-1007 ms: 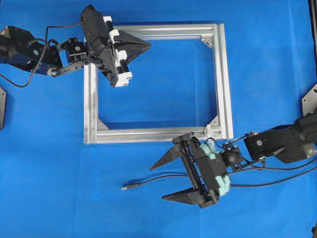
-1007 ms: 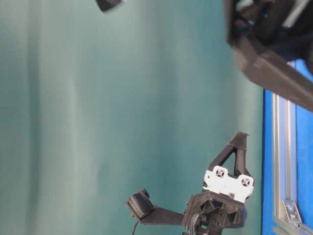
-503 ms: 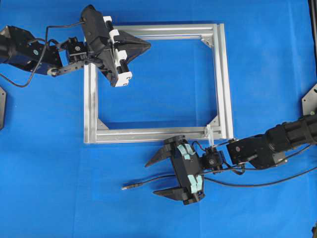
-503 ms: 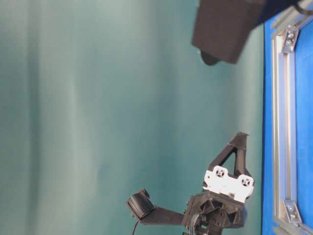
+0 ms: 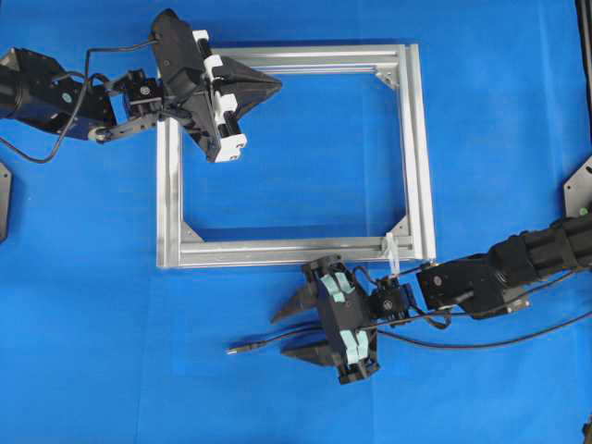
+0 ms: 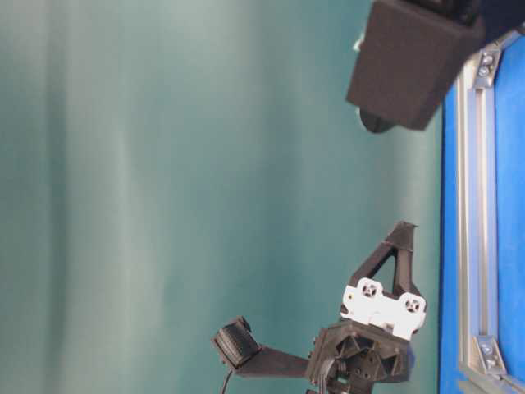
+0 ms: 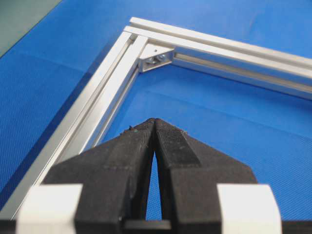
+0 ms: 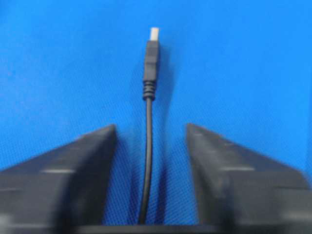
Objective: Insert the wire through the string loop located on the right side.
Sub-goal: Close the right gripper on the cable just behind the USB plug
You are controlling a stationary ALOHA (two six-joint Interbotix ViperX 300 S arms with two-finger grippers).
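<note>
I expect the wire to keep its silvery tip (image 5: 231, 351) pointing ahead when I carry it to the string loop, because the wire goes straight into its thick black sleeve (image 5: 248, 347).
The thin black wire (image 5: 264, 341) lies on the blue mat below the aluminium frame (image 5: 421, 148), its silvery tip (image 5: 233, 350) pointing left. My right gripper (image 5: 280, 334) straddles the wire just behind the tip. In the right wrist view the wire (image 8: 147, 146) runs up the gap between the fingers, with blue mat showing on both sides; the right gripper (image 8: 151, 126) is open and partly narrowed. The small white string loop (image 5: 390, 248) stands on the frame's lower right corner. My left gripper (image 5: 277, 85) hovers shut and empty over the frame's top left; its tips (image 7: 154, 121) meet.
The frame's corner bracket (image 7: 156, 57) lies ahead of the left gripper. The right arm's thicker black cables (image 5: 499, 340) trail across the mat at the lower right. A dark fixture (image 5: 578, 190) sits at the right edge.
The right gripper has slid left and down along the wire toward its tip, and its jaws have narrowed around the wire. The left arm has not moved.
</note>
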